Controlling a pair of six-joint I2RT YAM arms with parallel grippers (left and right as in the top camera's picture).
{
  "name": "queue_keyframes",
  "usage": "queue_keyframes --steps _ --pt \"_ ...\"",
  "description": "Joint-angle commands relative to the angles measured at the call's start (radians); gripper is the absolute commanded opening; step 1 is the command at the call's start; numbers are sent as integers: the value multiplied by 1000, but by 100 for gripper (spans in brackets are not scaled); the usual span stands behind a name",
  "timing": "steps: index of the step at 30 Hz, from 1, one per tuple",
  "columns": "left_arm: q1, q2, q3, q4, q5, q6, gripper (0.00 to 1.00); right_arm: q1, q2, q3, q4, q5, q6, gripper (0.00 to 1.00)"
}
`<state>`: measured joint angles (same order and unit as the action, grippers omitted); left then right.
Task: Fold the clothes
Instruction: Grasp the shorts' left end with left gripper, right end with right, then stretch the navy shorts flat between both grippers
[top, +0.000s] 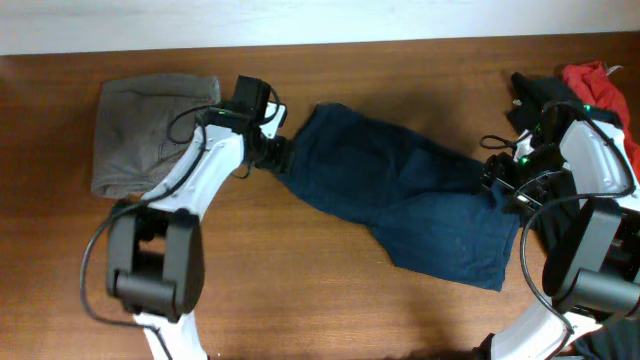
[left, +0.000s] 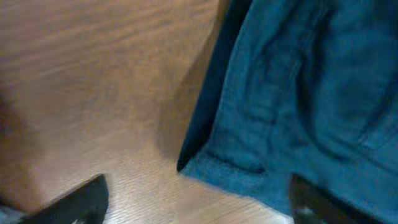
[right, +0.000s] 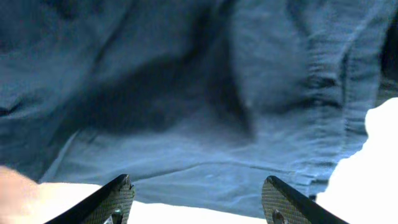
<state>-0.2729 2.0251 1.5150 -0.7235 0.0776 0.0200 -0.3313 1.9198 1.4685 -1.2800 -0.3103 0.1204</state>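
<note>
The dark blue garment lies at a slant with its end (top: 510, 228) close to the black clothes, so my left gripper should pull it toward the grey garment (top: 140, 130) before I fold.
A dark blue garment (top: 410, 200) lies spread across the middle of the wooden table. My left gripper (top: 276, 152) is open at its left edge; the left wrist view shows the blue cloth's hem (left: 292, 112) between and beyond the open fingers (left: 198, 202), over bare wood. My right gripper (top: 500, 178) is open at the garment's right edge; in the right wrist view the blue fabric (right: 186, 93) fills the frame above the spread fingers (right: 198, 202). A folded grey garment (top: 145, 130) lies at the back left.
A pile of black (top: 540, 100) and red (top: 600, 85) clothes sits at the back right corner, by the right arm. The table's far edge meets a white wall (top: 200, 25).
</note>
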Motion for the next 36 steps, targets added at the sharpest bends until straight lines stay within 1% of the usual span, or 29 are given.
queue_keyframes --steps 1,2,3,4,5,6,9,10,11,14,15,17,18,20,21,22,23,25,26,27,28,29,31,32,33,36 --pt "-2 77 -3 87 50 11 65 5 -5 12 -7 -60 -47 70" --pt "-2 89 -3 105 51 10 58 5 -5 12 -7 -60 -47 70" --pt "-2 102 -3 116 56 10 43 5 -5 12 -7 -60 -47 70" --pt "-2 109 -3 117 56 10 31 5 -5 12 -7 -60 -47 70" --pt "-2 122 -4 111 56 10 22 5 -5 12 -7 -60 -47 70" --pt "-2 129 -4 101 56 10 9 5 -5 12 -6 -60 -47 70" --pt "-2 174 -6 17 42 11 0 5 -5 12 -1 -60 -46 70" --pt "-2 188 -11 -18 9 10 0 5 -5 12 0 -60 -46 70" --pt "-2 205 -21 -68 -64 -24 0 5 -5 12 1 -60 -46 70" --pt "21 218 -60 -207 -231 -173 0 5 -5 12 2 -56 -46 70" --pt "33 218 -64 -246 -257 -215 0 5 -4 12 5 -51 -46 70" --pt "70 218 -64 -337 -291 -312 0 5 -4 6 40 -41 -46 70" --pt "81 216 -64 -360 -292 -338 0 8 -4 -1 61 -42 -45 68" --pt "115 210 -64 -422 -291 -404 0 31 -4 -31 115 -47 -34 59" --pt "121 206 -64 -433 -290 -418 0 49 -4 -53 146 -48 -34 59" --pt "124 203 -64 -437 -285 -417 0 64 -4 -69 169 -49 -34 60" --pt "125 194 -64 -441 -284 -418 0 94 -2 -102 212 -48 -34 66" --pt "125 170 -64 -439 -284 -420 0 157 0 -178 320 3 -11 68" --pt "127 157 -64 -436 -285 -419 0 186 0 -225 379 83 48 61" --pt "129 154 -64 -433 -286 -418 0 197 0 -247 403 138 79 54" --pt "137 151 -64 -430 -287 -416 0 208 0 -291 445 225 134 38" --pt "148 151 -64 -429 -284 -416 0 206 0 -324 478 252 151 27" --pt "164 151 -64 -430 -284 -408 0 186 0 -370 518 252 151 13" --pt "172 151 -64 -430 -284 -403 1 169 0 -378 518 252 152 7" --pt "180 151 -64 -430 -284 -392 0 141 -1 -375 500 253 171 4" --pt "205 151 -64 -433 -284 -384 0 77 -3 -342 429 249 170 4"
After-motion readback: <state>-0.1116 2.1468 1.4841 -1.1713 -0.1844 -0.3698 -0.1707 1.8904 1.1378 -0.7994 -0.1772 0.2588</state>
